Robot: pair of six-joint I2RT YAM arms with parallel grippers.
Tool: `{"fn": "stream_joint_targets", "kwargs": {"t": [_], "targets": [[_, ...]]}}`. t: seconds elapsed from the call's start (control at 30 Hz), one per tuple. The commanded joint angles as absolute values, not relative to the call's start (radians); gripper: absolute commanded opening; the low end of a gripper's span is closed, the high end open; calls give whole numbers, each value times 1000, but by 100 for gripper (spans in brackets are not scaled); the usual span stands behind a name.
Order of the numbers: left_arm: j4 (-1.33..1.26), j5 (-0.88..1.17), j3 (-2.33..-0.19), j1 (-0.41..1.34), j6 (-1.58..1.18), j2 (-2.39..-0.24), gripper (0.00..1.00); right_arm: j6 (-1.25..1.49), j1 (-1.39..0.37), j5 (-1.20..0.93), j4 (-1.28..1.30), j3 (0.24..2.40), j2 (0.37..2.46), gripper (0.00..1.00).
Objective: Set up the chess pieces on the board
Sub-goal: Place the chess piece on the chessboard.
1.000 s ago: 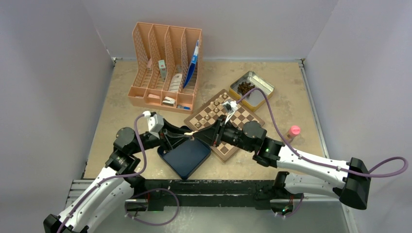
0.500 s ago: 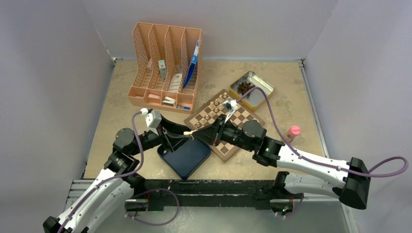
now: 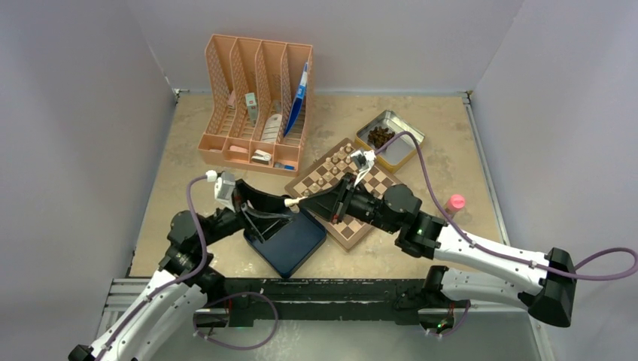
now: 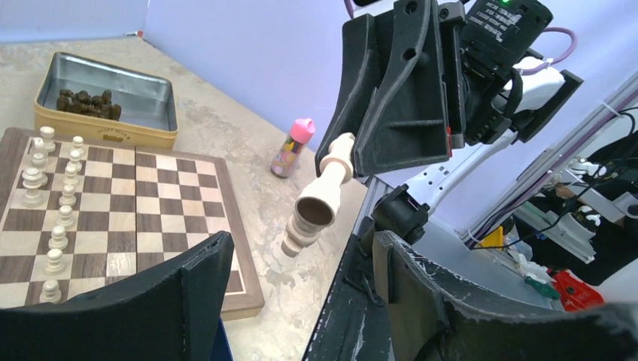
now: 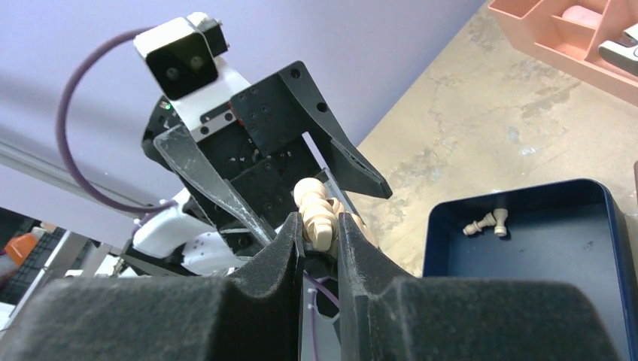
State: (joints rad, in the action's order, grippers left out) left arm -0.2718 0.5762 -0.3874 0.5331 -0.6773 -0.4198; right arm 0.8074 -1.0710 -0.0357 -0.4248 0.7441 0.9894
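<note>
Next, I pull the lower piece (image 4: pixel 296 240) away with my left gripper before I put the upper piece down, because my right gripper is holding a chess piece with another (image 4: pixel 310 218) below it.
My right gripper (image 3: pixel 295 203) is shut on pale beige chess pieces (image 5: pixel 316 214), two by the look of it, held in the air above the near-left corner of the board (image 3: pixel 376 184). In the left wrist view one held piece (image 4: pixel 327 184) shows its round base, and another hangs just below it. Facing them, a short way off, my left gripper (image 3: pixel 265 201) is open with nothing between its fingers (image 4: pixel 188 286). Several chess pieces (image 4: pixel 56 195) stand in rows on the board's (image 4: pixel 150 195) far-left side. Two more pieces (image 5: pixel 487 222) lie in the dark blue tray (image 5: pixel 527 286).
The blue tray (image 3: pixel 290 244) lies under both grippers, at the board's near-left corner. A metal tin (image 3: pixel 387 138) of dark pieces sits behind the board. A pink-capped bottle (image 3: pixel 454 203) stands to its right. A peach desk organizer (image 3: pixel 256 105) stands at the back left.
My left jaws have opened and the left arm has drawn back to the left, away from the pieces. The right gripper keeps its hold and has risen slightly.
</note>
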Motion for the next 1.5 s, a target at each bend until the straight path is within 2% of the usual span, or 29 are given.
{"fn": "stream_joint_targets", "kwargs": {"t": [0.0,0.17,0.47,0.63,0.87,1.27,1.47], "targets": [[-362,598,-376,533,-677,-389,69,836,-1071,-26,-517,783,949,7],[-422,606,-357,533,-650,-403,70,866,-1069,-57,-534,774,937,8],[-744,805,-298,533,-665,-531,68,879,-1070,-93,-561,779,946,8],[-804,808,-280,532,-670,-542,67,887,-1070,-85,-589,779,960,8],[-852,753,-242,533,-680,-506,58,898,-1069,-86,-597,767,958,8],[-966,735,-218,533,-722,-544,57,909,-1069,-114,-621,769,989,8],[-986,760,-229,534,-733,-554,48,914,-1070,-118,-630,759,994,8]]}}
